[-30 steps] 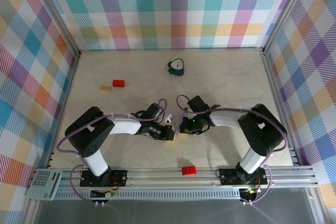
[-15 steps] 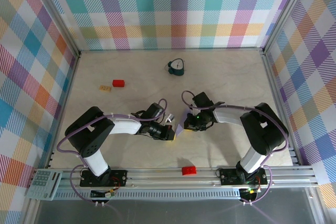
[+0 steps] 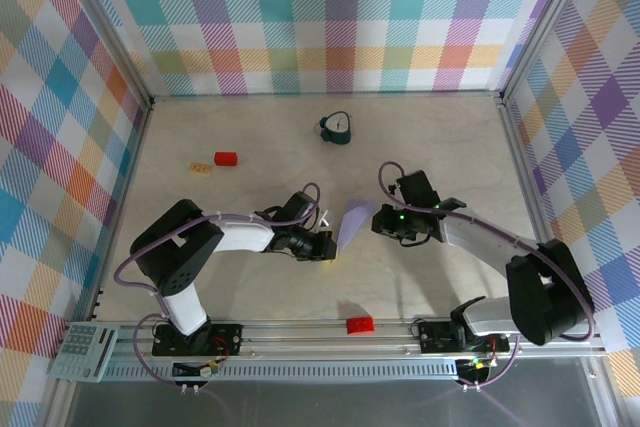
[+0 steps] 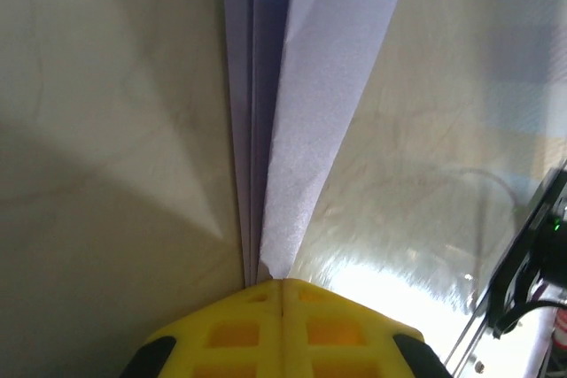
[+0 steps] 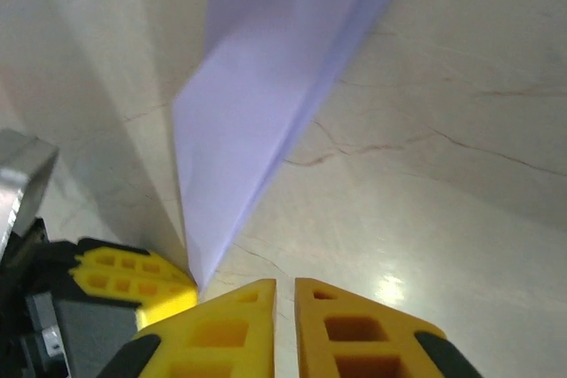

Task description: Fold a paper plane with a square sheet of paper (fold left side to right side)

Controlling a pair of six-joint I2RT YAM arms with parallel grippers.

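Note:
The folded layers at the plane's pointed end (image 3: 341, 246) are pinched in my left gripper, so next my left gripper opens and moves back before my right gripper spreads the wings (image 3: 357, 212).
The paper plane (image 3: 352, 224) is a narrow pale lavender wedge with crease lines, lying at the table's middle. My left gripper (image 3: 330, 244) is shut on its pointed near end. In the left wrist view the folded layers (image 4: 310, 130) fan away from the pinched yellow fingertips (image 4: 282, 282). My right gripper (image 3: 380, 225) sits just right of the plane, apart from it. Its jaws (image 5: 284, 282) stand a narrow gap open with nothing between them. The right wrist view has the plane (image 5: 266, 112) up and to the left, and the left gripper's yellow fingers (image 5: 133, 276) at the tip.
A dark teal clock-like object (image 3: 337, 127) stands toward the back. A red block (image 3: 225, 158) and a tan block (image 3: 201, 168) lie at the left. Another red block (image 3: 359, 324) rests by the near rail. Plaid walls close three sides.
My right gripper has let go of the paper and drawn back to the right, its jaws parting slightly. The plane's wing now lies uncovered. The left gripper has kept its grip.

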